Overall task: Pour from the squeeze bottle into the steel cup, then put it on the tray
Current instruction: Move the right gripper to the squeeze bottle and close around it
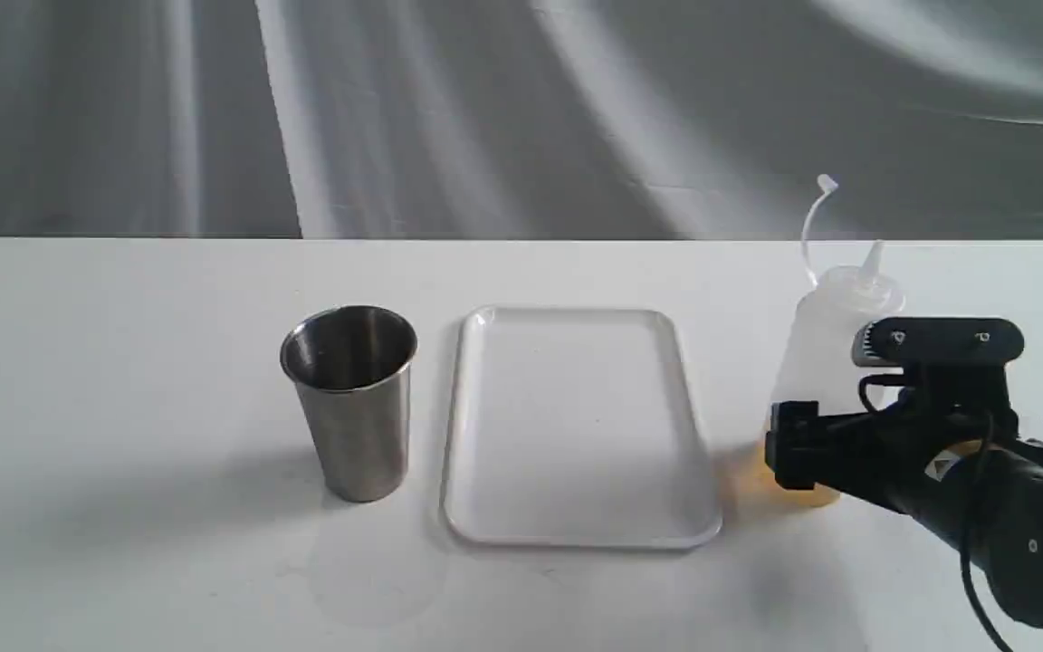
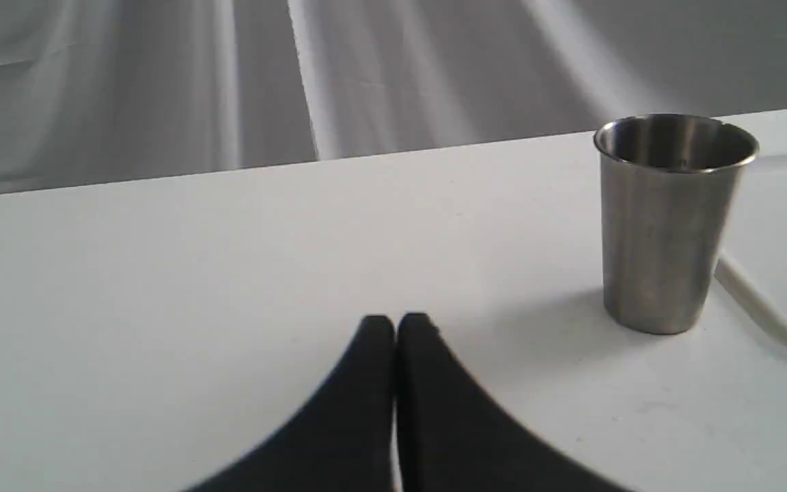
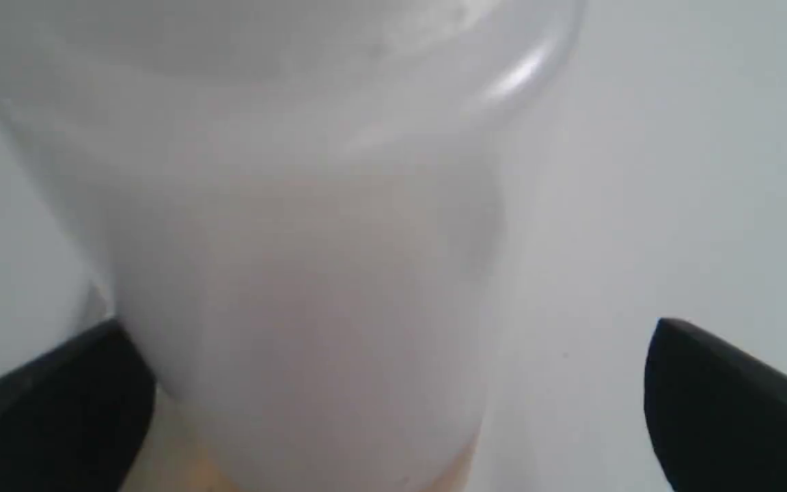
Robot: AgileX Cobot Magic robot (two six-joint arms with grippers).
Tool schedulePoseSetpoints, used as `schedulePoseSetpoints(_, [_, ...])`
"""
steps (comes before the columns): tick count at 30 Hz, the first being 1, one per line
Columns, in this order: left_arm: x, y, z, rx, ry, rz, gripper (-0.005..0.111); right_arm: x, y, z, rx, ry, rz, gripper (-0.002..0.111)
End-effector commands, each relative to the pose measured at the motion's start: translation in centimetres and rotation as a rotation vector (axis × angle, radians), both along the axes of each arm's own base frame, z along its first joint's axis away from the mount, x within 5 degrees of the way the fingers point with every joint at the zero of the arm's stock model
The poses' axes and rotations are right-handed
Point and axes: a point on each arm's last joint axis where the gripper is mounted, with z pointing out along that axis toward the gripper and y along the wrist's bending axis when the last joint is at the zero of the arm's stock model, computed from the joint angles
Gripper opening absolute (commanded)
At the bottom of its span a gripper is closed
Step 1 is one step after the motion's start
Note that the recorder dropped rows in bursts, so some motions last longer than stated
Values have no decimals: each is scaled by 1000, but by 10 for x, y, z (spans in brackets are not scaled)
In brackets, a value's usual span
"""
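Observation:
My gripper needs to tip the squeeze bottle point(image 1: 824, 346) past level, because the amber liquid point(image 1: 808, 495) is low in it and will run to the bottle's neck only then.
The squeeze bottle point(image 1: 827, 340) stands upright on the table right of the tray point(image 1: 576, 521), with amber liquid at its base and the cap strap curling up. My right gripper point(image 1: 800, 455) is open around the bottle's lower part. In the right wrist view the bottle point(image 3: 298, 239) fills the space between the fingers; one finger point(image 3: 79, 383) touches its side, the other stands apart. The steel cup point(image 1: 351, 398) stands upright left of the tray. My left gripper point(image 2: 395, 326) is shut and empty, well above the table, with the cup point(image 2: 670, 225) some way off to one side.
The white table point(image 1: 123, 362) ends at a grey draped backdrop; its right edge lies just beyond the bottle. The tray's rim point(image 2: 762, 311) shows past the cup in the left wrist view. The left arm is outside the exterior view.

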Motion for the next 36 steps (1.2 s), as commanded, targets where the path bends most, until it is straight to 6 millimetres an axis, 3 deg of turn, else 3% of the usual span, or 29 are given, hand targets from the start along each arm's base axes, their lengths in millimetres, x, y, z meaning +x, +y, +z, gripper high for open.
schedulePoseSetpoints(1, [0,0,-1,-6,-5,-5,0,7,-5,5,-3,-35,-12,95])
schedulePoseSetpoints(8, [0,0,-1,-4,-5,-5,0,13,-5,11,-1,-66,-17,95])
schedulePoseSetpoints(18, [0,0,-1,-4,-5,-5,0,42,-1,1,2,-58,3,95])
schedulePoseSetpoints(31, [0,0,-1,-6,-5,-5,0,42,-1,1,0,-60,3,95])
schedulePoseSetpoints(33, [0,0,-1,-4,-5,-6,0,42,-1,1,0,-60,3,91])
schedulePoseSetpoints(36, [0,0,-1,-4,-5,-6,0,42,-1,1,0,-60,3,77])
